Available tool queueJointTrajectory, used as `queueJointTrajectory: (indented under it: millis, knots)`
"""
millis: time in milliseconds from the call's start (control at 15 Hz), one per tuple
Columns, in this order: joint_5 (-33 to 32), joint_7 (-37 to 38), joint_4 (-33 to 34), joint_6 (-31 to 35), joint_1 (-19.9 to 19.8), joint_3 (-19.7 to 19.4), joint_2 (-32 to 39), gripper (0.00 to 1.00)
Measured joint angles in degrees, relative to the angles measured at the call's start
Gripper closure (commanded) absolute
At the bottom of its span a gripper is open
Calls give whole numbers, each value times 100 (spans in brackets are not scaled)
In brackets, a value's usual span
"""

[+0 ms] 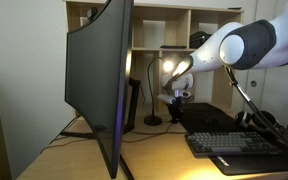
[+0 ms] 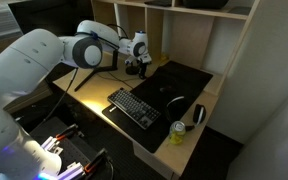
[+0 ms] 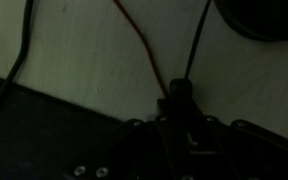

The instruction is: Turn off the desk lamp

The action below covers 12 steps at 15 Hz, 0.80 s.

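My gripper's fingers are shut at the black cable switch (image 3: 181, 88) while the desk lamp's bulb (image 1: 168, 66) is lit. I should open my fingers and squeeze the switch again.
The desk lamp (image 1: 167, 68) stands behind the big monitor, with a thin gooseneck, a round black base (image 1: 152, 121) and a bulb that glows warm yellow. My gripper (image 1: 176, 101) points down just beside the lamp, over the desk by the base, and also shows in an exterior view (image 2: 137, 68). In the dark wrist view the fingers (image 3: 180, 95) look closed together, tips at a black cable (image 3: 197, 40) on the pale desk. A dark round edge, perhaps the lamp base (image 3: 264, 15), is at the top right. I cannot make out a switch.
A large curved black monitor (image 1: 102, 80) fills the near side. A keyboard (image 2: 134, 107), mouse (image 2: 166, 89) and black mat (image 2: 189, 85) lie on the desk, with a yellow can (image 2: 179, 133) near its corner. A red cable (image 3: 139, 40) runs beside the gripper. Wooden shelves stand behind.
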Motion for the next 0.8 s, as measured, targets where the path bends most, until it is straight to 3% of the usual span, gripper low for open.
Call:
queueJointTrajectory:
  millis: [600, 667, 800]
  knots:
    - [71, -286, 11, 8, -209, 83, 0, 95]
    - [73, -334, 11, 8, -226, 92, 0, 53]
    - [73, -362, 11, 6, -234, 103, 0, 46]
